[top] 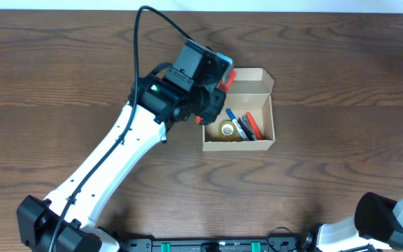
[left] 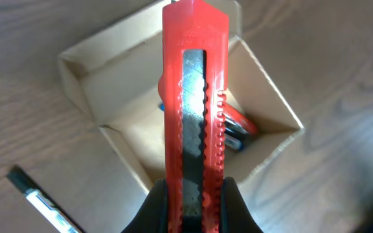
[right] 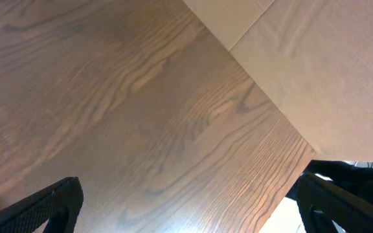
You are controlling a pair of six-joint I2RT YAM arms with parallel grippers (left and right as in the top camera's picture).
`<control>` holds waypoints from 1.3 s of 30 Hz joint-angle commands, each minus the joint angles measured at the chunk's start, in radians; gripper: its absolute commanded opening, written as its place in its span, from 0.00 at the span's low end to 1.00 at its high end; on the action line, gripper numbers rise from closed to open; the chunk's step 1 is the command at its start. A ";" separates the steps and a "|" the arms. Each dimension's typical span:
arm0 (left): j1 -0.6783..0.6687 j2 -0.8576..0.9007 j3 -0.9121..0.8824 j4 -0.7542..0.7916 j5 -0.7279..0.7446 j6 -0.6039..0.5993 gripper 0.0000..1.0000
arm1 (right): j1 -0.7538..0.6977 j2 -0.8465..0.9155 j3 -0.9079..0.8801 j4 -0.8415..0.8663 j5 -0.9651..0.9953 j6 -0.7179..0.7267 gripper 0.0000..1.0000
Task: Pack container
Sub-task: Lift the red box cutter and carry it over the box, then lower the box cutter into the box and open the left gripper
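The red utility knife is at a slant above the box's side (top: 203, 129), so next my left gripper moves it inward and turns it along the box's front side (top: 238, 145) before lowering it.
The container (top: 238, 145) is a tan cardboard box, open, with its flap lid (top: 252, 75) raised at the far side. Inside lie a tape roll (top: 227, 129), a blue pen (top: 235, 123) and a red stapler (top: 252, 127). My left gripper (top: 214, 89) is shut on a red utility knife (left: 193, 77) and holds it above the box's left part (left: 83, 74). The red stapler and blue pen (left: 237, 129) show past the knife in the left wrist view. My right gripper (right: 190, 194) is open and empty over bare table.
A pen with a black cap (left: 39, 199) lies on the wood table left of the box, hidden under my left arm in the overhead view. The right arm's base (top: 387, 218) sits at the front right. The table edge (right: 283, 188) shows in the right wrist view.
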 commanded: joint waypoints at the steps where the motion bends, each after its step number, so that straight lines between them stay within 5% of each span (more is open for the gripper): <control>1: -0.032 -0.009 0.012 -0.028 0.016 0.023 0.06 | -0.005 -0.008 0.011 -0.002 0.010 0.019 0.99; 14: -0.036 -0.003 0.013 -0.038 0.241 0.330 0.06 | -0.005 -0.008 0.011 -0.002 0.010 0.019 0.99; 39: -0.010 0.201 0.013 0.050 0.254 0.328 0.06 | -0.005 -0.008 0.011 -0.002 0.010 0.019 0.99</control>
